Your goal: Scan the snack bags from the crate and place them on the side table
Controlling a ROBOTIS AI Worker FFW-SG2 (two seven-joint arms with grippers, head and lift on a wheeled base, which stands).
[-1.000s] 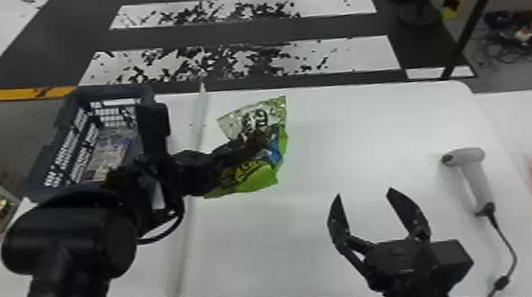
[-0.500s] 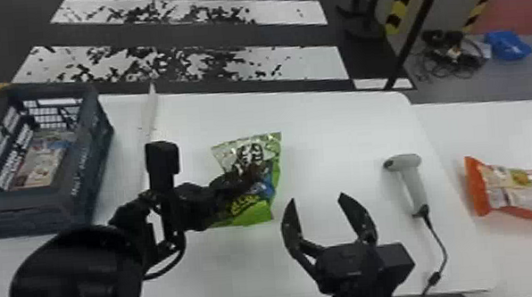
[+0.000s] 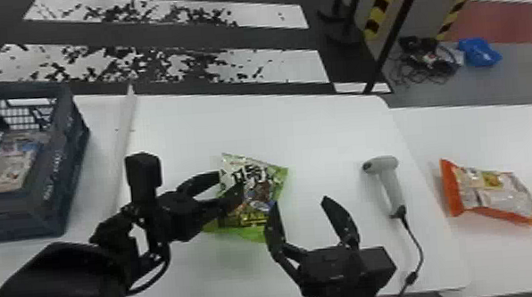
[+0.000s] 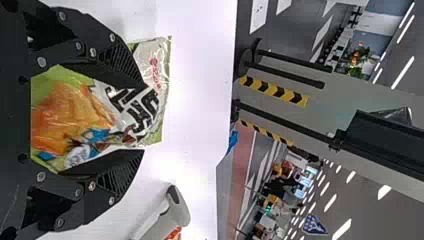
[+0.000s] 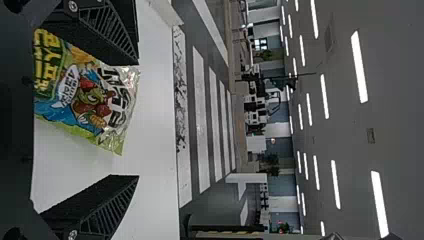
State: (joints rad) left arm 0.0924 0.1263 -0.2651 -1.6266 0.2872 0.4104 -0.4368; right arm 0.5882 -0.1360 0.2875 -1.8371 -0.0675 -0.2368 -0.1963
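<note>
The green snack bag (image 3: 251, 197) has its cartoon front (image 3: 259, 189) showing, so I should expect the barcode to come into sight on the bag's back when I turn the bag over.
My left gripper (image 3: 231, 183) is opening to let go of the green snack bag (image 3: 258, 191), which rests on the white table. In the left wrist view, the crumpled bag (image 4: 127, 107) fills the space between the fingers of the left gripper (image 4: 145, 119). To the bag's right, my right gripper (image 3: 299, 201) stands open, its left finger close beside the bag's edge. The right wrist view has the bag (image 5: 95, 95) by one finger of the open right gripper (image 5: 137, 120). The grey scanner (image 3: 388, 179) lies further right. At far left, the dark crate (image 3: 53, 187) contains more packets.
An orange snack bag (image 3: 492, 192) lies on the white side table (image 3: 505, 258) at the right. The scanner's cable (image 3: 415, 242) runs to the front edge. A raised white strip (image 3: 122, 147) crosses the table between crate and bag.
The head view has swung right, bringing the orange bag fully into sight. Relative to the scanner, my left gripper and the green bag have moved right, closer to my right gripper.
</note>
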